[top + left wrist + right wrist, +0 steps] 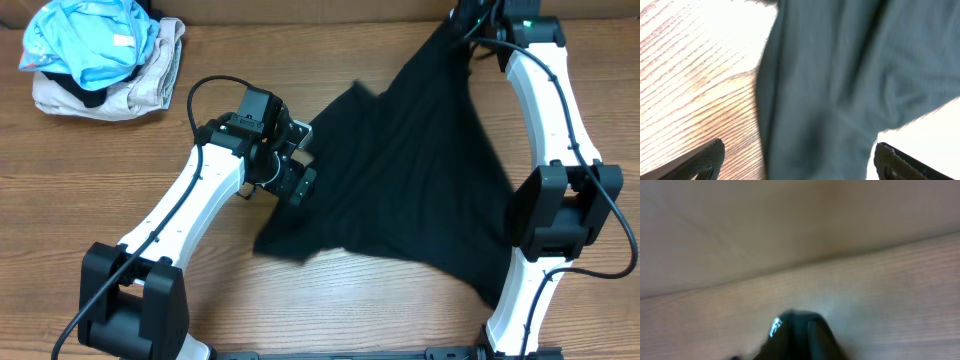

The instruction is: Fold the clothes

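The dark blue-green shirt (815, 115) has deep, loose folds (860, 60) running along it, so I expect it to spread wide while its gripped edge bunches up when the robot pulls it.
The dark blue-green shirt (410, 170) lies spread over the middle and right of the wooden table, and one end is drawn up toward the back right. My right gripper (465, 25) is at that raised end and looks shut on the shirt. The right wrist view is blurred; it shows the closed dark fingers (800, 332) with dark cloth. My left gripper (303, 165) is at the shirt's left edge. In the left wrist view its jaws (797, 160) are wide open, and a fold of the shirt (840, 75) lies between them.
A light blue garment (90, 40) lies on a beige garment (145, 85) at the back left corner. A brown wall (300, 8) runs along the back edge. Bare wood (120, 160) lies left of the shirt.
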